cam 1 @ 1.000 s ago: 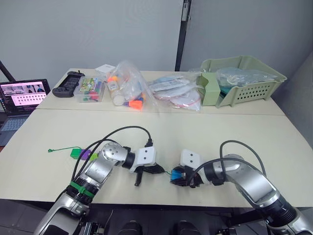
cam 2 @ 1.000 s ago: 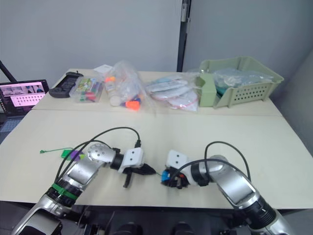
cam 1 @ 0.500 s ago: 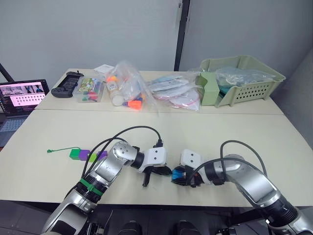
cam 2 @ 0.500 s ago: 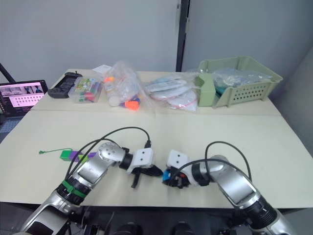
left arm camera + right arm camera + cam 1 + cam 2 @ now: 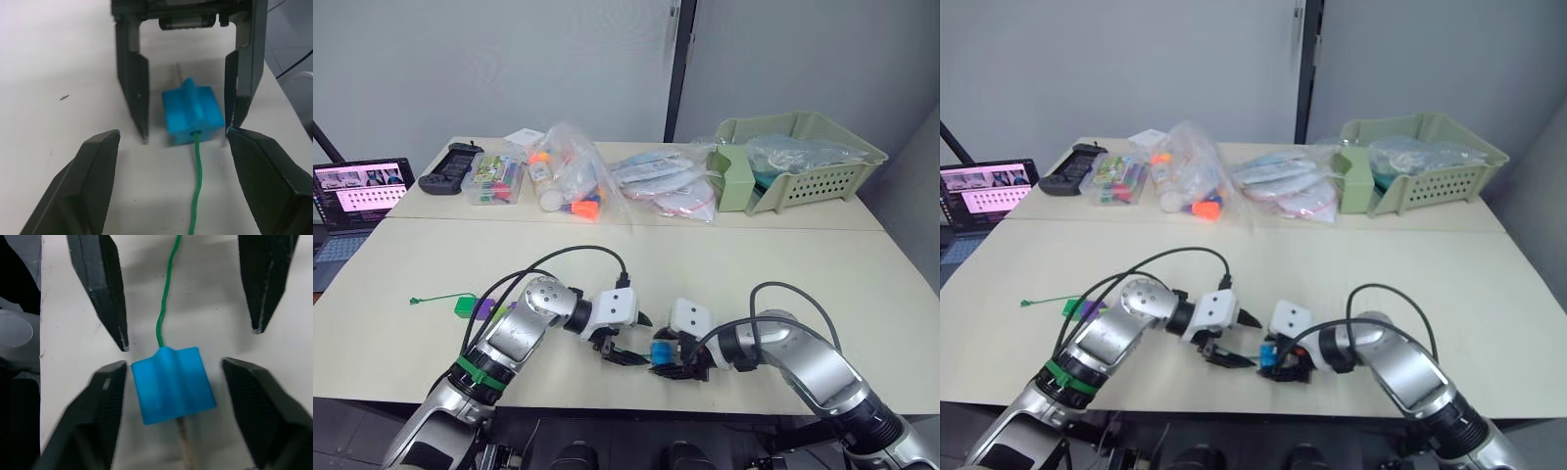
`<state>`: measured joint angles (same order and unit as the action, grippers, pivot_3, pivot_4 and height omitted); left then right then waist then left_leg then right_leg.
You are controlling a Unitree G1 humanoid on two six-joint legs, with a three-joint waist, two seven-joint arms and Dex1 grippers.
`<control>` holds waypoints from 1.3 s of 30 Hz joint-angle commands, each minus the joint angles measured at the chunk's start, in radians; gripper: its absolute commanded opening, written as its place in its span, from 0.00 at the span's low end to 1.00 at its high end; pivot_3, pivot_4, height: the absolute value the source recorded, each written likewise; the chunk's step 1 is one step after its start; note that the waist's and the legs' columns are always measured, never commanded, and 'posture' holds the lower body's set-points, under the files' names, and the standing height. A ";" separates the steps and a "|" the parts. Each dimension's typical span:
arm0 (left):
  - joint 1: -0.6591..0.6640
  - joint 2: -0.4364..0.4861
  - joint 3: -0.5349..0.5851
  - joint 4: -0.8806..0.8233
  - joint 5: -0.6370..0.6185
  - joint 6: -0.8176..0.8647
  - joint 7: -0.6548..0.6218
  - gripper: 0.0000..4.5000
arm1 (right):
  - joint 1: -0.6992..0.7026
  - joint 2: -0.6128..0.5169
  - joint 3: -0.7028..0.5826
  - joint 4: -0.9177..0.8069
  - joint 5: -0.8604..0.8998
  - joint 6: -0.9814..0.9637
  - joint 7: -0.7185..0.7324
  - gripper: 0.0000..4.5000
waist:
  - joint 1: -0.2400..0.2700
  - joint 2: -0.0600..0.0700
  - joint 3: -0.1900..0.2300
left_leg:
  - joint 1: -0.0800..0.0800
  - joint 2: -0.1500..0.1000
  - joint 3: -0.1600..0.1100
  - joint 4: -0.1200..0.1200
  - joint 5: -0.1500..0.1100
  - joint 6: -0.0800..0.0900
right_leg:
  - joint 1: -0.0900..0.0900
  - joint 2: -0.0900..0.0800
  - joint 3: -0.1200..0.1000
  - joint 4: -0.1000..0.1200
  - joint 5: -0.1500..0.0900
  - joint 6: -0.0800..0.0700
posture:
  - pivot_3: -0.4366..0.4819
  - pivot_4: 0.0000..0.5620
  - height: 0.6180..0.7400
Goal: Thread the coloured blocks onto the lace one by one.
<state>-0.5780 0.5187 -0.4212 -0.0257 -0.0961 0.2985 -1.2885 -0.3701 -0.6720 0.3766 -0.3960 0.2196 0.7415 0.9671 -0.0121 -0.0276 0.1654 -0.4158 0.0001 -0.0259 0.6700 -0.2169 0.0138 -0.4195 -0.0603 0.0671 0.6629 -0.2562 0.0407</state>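
The green lace (image 5: 167,289) has its pale tip (image 5: 185,440) poking out past the blue block, so the lace will slide through and straighten when the robot pulls the tip.
A blue block (image 5: 190,115) lies on the table with the green lace (image 5: 196,186) running into one side and the pale stiff tip (image 5: 178,73) sticking out of the other. My left gripper (image 5: 641,340) and right gripper (image 5: 659,358) face each other across it, both open and neither touching it. In the right wrist view the blue block (image 5: 172,384) sits between my right fingers (image 5: 102,416), apart from both. Farther left on the table, a green block (image 5: 464,305) and a purple block (image 5: 485,310) sit on the lace, partly behind my left arm.
Along the table's far side stand a black controller (image 5: 450,166), a clear box of markers (image 5: 497,179), plastic bags of toys (image 5: 568,181) and a pale green basket (image 5: 803,157), with an open laptop off the table's left edge. Black cables loop over both forearms.
Both grippers have opened. The left one was shut near the lace and now stands wide. The right one let go of the blue block, which now rests on the table.
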 commanded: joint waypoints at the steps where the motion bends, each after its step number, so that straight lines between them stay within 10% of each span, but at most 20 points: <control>1: -0.056 0.004 -0.020 -0.068 -0.001 0.058 -0.016 0.78 | 0.024 -0.035 -0.077 -0.073 0.037 0.001 -0.003 0.99 | 0.002 0.000 0.000 | 0.000 0.000 0.000 0.000 0.000 0.000 | 0.000 0.000 0.000 0.000 0.000 0.000 | 0.48 0.27 1.00; 25: -0.131 -0.077 -0.197 -0.025 0.153 0.198 0.067 0.78 | 0.171 -0.136 -0.175 -0.119 0.064 -0.038 -0.035 0.99 | 0.000 0.000 0.000 | -0.001 0.000 0.001 0.001 0.000 0.000 | 0.001 0.000 0.001 -0.002 -0.001 0.001 | 0.48 0.27 1.00; 32: -0.127 -0.084 -0.197 -0.014 0.143 0.178 0.055 0.30 | 0.156 -0.120 -0.141 -0.096 0.045 -0.052 -0.048 1.00 | 0.000 0.000 0.000 | -0.001 0.000 0.001 0.001 0.000 0.000 | 0.001 0.000 0.001 -0.002 -0.001 0.001 | 0.48 0.27 1.00; 39: -0.132 -0.085 -0.195 0.003 0.143 0.157 0.046 0.29 | 0.155 -0.101 -0.122 -0.037 0.010 -0.106 -0.056 1.00 | 0.001 0.000 0.000 | -0.001 0.000 0.001 0.001 0.000 0.000 | 0.001 0.000 0.001 -0.002 -0.001 0.001 | 0.48 0.27 1.00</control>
<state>-0.7016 0.4381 -0.6136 -0.0217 0.0501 0.4668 -1.2361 -0.2104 -0.7710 0.2608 -0.4345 0.2391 0.6671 0.9102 -0.0115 -0.0279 0.1656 -0.4164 -0.0003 -0.0245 0.6706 -0.2169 0.0138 -0.4184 -0.0599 0.0678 0.6609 -0.2568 0.0416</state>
